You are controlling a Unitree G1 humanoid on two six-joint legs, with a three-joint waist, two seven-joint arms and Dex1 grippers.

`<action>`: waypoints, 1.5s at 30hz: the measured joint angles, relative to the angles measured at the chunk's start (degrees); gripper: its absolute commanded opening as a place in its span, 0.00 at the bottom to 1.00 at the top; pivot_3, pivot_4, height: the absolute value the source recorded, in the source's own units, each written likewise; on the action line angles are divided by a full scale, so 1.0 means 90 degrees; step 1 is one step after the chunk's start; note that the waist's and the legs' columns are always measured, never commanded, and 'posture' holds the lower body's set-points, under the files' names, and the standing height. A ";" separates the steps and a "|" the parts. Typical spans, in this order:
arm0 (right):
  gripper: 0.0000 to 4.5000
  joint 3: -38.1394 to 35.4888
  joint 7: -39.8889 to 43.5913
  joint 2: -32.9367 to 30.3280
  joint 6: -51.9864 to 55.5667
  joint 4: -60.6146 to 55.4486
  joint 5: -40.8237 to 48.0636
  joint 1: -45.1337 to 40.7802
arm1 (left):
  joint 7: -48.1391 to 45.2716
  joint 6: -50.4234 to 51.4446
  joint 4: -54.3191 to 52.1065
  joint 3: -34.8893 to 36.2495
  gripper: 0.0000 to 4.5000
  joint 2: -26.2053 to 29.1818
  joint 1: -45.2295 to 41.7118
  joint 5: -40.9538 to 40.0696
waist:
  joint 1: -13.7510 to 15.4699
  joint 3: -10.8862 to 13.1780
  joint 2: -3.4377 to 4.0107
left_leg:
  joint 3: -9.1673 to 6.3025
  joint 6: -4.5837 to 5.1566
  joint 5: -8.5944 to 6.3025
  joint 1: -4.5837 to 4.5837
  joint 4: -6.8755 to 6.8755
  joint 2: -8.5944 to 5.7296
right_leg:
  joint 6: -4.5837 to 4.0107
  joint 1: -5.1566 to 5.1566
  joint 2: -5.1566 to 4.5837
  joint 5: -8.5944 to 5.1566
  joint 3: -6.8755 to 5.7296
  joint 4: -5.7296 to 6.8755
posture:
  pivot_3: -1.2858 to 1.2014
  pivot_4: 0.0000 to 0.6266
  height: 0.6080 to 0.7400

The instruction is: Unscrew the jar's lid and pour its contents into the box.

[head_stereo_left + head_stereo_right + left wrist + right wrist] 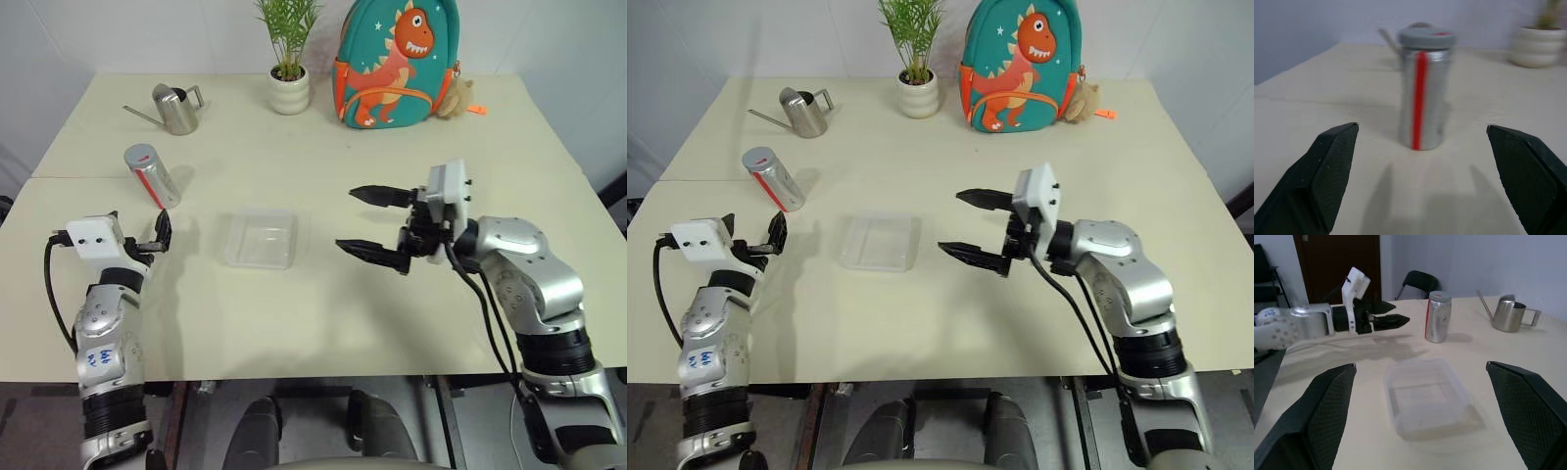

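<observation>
My gripper will uncover a wide, round opening on the jar [158, 183] when it unscrews the lid, because the grey lid [141, 155] is as wide as the jar's silvery body.
The jar [153, 177] is silvery with a red stripe and stands upright at the table's left. Its grey lid [140, 155] is on, so the contents are hidden. My left gripper [160, 235] is open and points at the jar from just in front, a short gap away; the left wrist view shows the jar [1421, 93] centred between the fingers [1327, 171]. The clear box [262, 237] lies empty mid-table. My right gripper [346, 218] hovers open to the right of the box, pointing left across it.
A steel watering can [176, 108] stands at the back left. A white plant pot [290, 90] and a teal dinosaur backpack [397, 64] with a small plush toy [456, 98] line the far edge. A black chair [1418, 281] stands beyond the table's left side.
</observation>
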 measured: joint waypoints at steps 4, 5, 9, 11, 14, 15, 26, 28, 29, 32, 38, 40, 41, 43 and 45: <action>1.00 0.0124 -0.0285 0.0279 0.0047 0.0172 -0.0225 -0.0307 | 0.0327 -0.0395 0.0891 -0.0130 1.00 0.0022 -0.0719 0.0323 | 0.0065 -0.0002 -0.0002 | 0.0000 -0.0001 -0.0001 -0.0001 0.0009 0.0000 | -0.0004 -0.0001 0.0002 0.0002 0.0000 -0.0014 | 0.52 0.24 1.00; 1.00 0.0166 -0.0319 0.0331 0.0046 0.0192 -0.0272 -0.0330 | 0.0360 -0.0477 0.1079 -0.0160 1.00 0.0035 -0.0844 0.0359 | 0.0068 -0.0002 -0.0003 | 0.0000 -0.0001 -0.0001 -0.0001 0.0008 0.0001 | -0.0004 -0.0001 0.0002 0.0002 0.0000 -0.0010 | 0.52 0.24 1.00; 1.00 0.0308 -0.0458 0.0615 0.0044 0.0215 -0.0403 -0.0335 | 0.0339 -0.0918 0.1849 -0.0330 1.00 0.0151 -0.1411 0.0538 | 0.0068 -0.0002 -0.0003 | 0.0003 0.0000 -0.0004 -0.0012 0.0008 0.0000 | -0.0001 -0.0008 0.0003 0.0004 0.0000 -0.0001 | 0.52 0.24 1.00; 1.00 0.0310 -0.0530 0.0704 0.0041 0.0217 -0.0462 -0.0337 | 0.0259 -0.1154 0.2265 -0.0358 1.00 0.0258 -0.1687 0.0546 | 0.0067 -0.0002 -0.0003 | 0.0006 -0.0002 -0.0006 -0.0012 0.0008 0.0000 | 0.0000 -0.0008 0.0003 0.0003 0.0001 -0.0003 | 0.52 0.24 1.00; 1.00 0.0300 -0.0589 0.0757 0.0041 0.0213 -0.0497 -0.0336 | 0.0163 -0.1414 0.2924 -0.0391 1.00 0.0429 -0.2007 0.0571 | 0.0051 -0.0002 -0.0003 | 0.0011 -0.0002 -0.0009 -0.0012 0.0007 0.0001 | 0.0001 -0.0010 0.0003 0.0003 0.0001 -0.0004 | 0.52 0.24 1.00; 1.00 0.0295 -0.0602 0.0765 0.0041 0.0209 -0.0499 -0.0336 | 0.0156 -0.1496 0.3148 -0.0421 1.00 0.0475 -0.2108 0.0586 | 0.0051 -0.0002 -0.0003 | 0.0011 -0.0001 -0.0009 -0.0012 0.0007 0.0001 | 0.0001 -0.0010 0.0003 0.0003 0.0001 -0.0003 | 0.52 0.24 1.00; 1.00 0.0265 -0.0884 0.0897 0.0049 -0.0025 -0.0495 -0.0178 | -0.0128 -0.2238 0.5683 -0.0659 1.00 0.0873 -0.3425 0.0690 | 0.0054 -0.0002 -0.0004 | 0.0013 -0.0001 -0.0010 -0.0012 0.0005 0.0000 | 0.0005 -0.0010 0.0002 0.0004 0.0001 -0.0006 | 0.52 0.24 1.00; 1.00 0.0262 -0.0925 0.0899 0.0051 -0.0059 -0.0495 -0.0155 | -0.0186 -0.2358 0.6091 -0.0699 1.00 0.0939 -0.3624 0.0718 | 0.0053 -0.0002 -0.0004 | 0.0014 -0.0002 -0.0011 -0.0012 0.0003 0.0000 | 0.0007 -0.0011 0.0002 0.0003 0.0001 -0.0007 | 0.52 0.24 1.00; 1.00 0.0262 -0.0945 0.0900 0.0053 -0.0064 -0.0494 -0.0150 | -0.0204 -0.2403 0.6225 -0.0719 1.00 0.0957 -0.3685 0.0733 | 0.0053 -0.0002 -0.0004 | 0.0015 -0.0002 -0.0011 -0.0012 0.0001 0.0000 | 0.0007 -0.0011 0.0003 0.0003 0.0001 -0.0008 | 0.52 0.24 1.00; 1.00 0.0259 -0.0994 0.0899 0.0055 -0.0097 -0.0490 -0.0129 | -0.0165 -0.2493 0.6573 -0.0804 0.86 0.1054 -0.3796 0.0823 | 0.0024 -0.0002 -0.0004 | 0.0018 -0.0002 -0.0011 -0.0012 -0.0004 0.0001 | 0.0008 -0.0014 0.0002 0.0002 0.0001 -0.0008 | 0.52 0.24 1.00; 1.00 0.0211 -0.1014 0.0898 0.0054 -0.0135 -0.0460 -0.0042 | -0.0320 -0.2676 0.6827 -0.0803 0.44 0.1142 -0.3802 0.0813 | -0.0009 -0.0002 -0.0004 | 0.0018 -0.0003 -0.0011 -0.0012 -0.0007 0.0001 | 0.0008 -0.0016 0.0002 0.0002 0.0002 -0.0008 | 0.52 0.24 1.00; 1.00 0.0211 -0.1014 0.0898 0.0052 -0.0136 -0.0457 -0.0008 | -0.0343 -0.2716 0.6886 -0.0802 0.42 0.1183 -0.3802 0.0812 | -0.0017 -0.0002 -0.0004 | 0.0018 -0.0002 -0.0011 -0.0012 -0.0007 0.0001 | 0.0008 -0.0016 0.0002 0.0002 0.0001 -0.0007 | 0.52 0.24 1.00; 1.00 0.0210 -0.1013 0.0898 0.0051 -0.0136 -0.0456 0.0016 | -0.0344 -0.2742 0.6918 -0.0801 0.42 0.1203 -0.3802 0.0810 | -0.0024 -0.0002 -0.0004 | 0.0018 -0.0002 -0.0011 -0.0012 -0.0008 0.0001 | 0.0008 -0.0016 0.0002 0.0002 0.0002 -0.0008 | 0.52 0.24 1.00; 1.00 0.0205 -0.1011 0.0897 0.0043 -0.0136 -0.0456 0.0091 | -0.0441 -0.2803 0.6966 -0.0760 0.42 0.1224 -0.3802 0.0762 | -0.0047 -0.0002 -0.0004 | 0.0018 -0.0002 -0.0011 -0.0012 -0.0008 0.0001 | 0.0008 -0.0016 0.0002 0.0002 0.0001 -0.0008 | 0.52 0.24 1.00; 1.00 0.0204 -0.1007 0.0897 0.0042 -0.0136 -0.0458 0.0162 | -0.0790 -0.2884 0.6956 -0.0641 0.42 0.1222 -0.3801 0.0561 | -0.0073 -0.0001 -0.0005 | 0.0018 -0.0003 -0.0011 -0.0012 -0.0008 0.0001 | 0.0008 -0.0016 0.0002 0.0002 0.0002 -0.0008 | 0.52 0.24 1.00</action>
